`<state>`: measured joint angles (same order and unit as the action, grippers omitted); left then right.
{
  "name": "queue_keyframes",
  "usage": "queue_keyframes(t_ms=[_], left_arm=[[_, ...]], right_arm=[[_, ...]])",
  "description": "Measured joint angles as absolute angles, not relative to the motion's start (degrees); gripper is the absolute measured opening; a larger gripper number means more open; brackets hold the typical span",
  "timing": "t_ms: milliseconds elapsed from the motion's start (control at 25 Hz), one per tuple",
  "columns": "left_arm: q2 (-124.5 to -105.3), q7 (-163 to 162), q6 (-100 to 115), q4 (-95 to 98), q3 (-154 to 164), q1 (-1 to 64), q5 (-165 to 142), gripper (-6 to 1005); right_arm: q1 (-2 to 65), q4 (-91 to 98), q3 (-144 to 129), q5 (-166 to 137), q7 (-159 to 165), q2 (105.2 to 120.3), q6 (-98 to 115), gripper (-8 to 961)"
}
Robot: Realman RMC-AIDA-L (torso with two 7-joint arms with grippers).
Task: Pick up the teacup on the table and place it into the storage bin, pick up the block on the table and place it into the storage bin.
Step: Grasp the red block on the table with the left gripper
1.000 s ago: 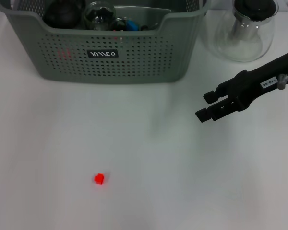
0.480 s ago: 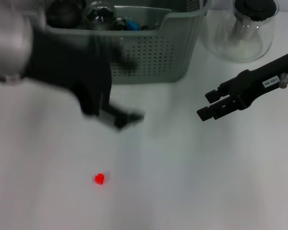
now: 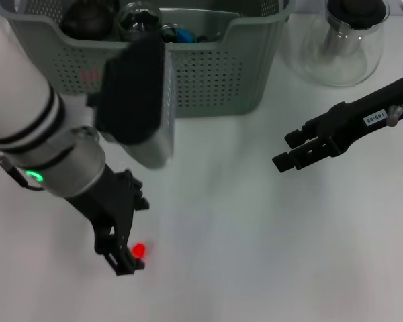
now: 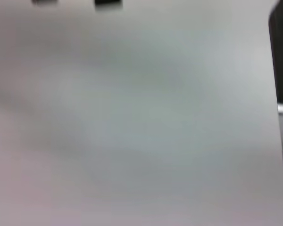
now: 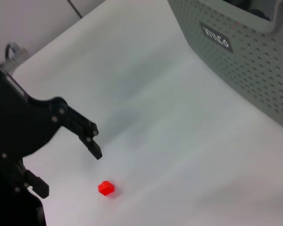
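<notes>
The red block (image 3: 139,250) is lying free just past my left gripper's open fingers, so I should keep moving toward it until both fingers are on either side of it, then close.
The block (image 3: 139,251) is a tiny red cube lying on the white table at the near left, also seen as the block (image 5: 106,188). My left gripper (image 3: 135,235) has come down over it and is open, with one black finger on each side of the cube, not touching it. The right wrist view shows the same left gripper (image 5: 66,165) with the cube just beyond its fingertips. The storage bin (image 3: 208,74) stands at the back, with glassware and a dark round item inside. No teacup shows on the table. My right gripper (image 3: 287,150) hovers open and empty at the right.
A clear glass teapot (image 3: 346,40) with a dark lid stands right of the bin, behind my right arm. The bin's perforated wall (image 5: 236,56) fills the right wrist view's upper right. The left wrist view shows blurred white table, with black fingertips at the top and a dark object at the right edge.
My left arm has swept in from the left, past the front of the bin, and dropped down to the red block. The right gripper has barely shifted.
</notes>
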<state>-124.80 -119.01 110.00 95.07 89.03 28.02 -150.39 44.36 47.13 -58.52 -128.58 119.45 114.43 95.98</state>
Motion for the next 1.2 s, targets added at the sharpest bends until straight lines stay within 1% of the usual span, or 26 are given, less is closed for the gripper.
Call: queue_keyframes(t_ms=[360,640,1080,1200], left_arm=[[-124.81,-121.2,102.2,85.8,97.4,29.7,-156.0,922],[-124.80,-121.4,98.3,82.2,100.6,30.0,-157.3,920],[-124.81,-121.4,95.7,81.1,102.3,29.8,-157.1,860],[-124.81,-121.4,95.5,80.6,102.5,29.8,-157.0,728]], right_arm=[[43.9,46.8,-58.5,-128.6,119.4,114.37,95.1,771],[44.0,46.2,-58.5,-128.6,119.4,114.11,94.4,771],[44.1,46.0,-58.5,-128.6,119.4,113.99,93.7,771],[44.1,46.0,-58.5,-128.6,119.4,113.99,93.5,771]])
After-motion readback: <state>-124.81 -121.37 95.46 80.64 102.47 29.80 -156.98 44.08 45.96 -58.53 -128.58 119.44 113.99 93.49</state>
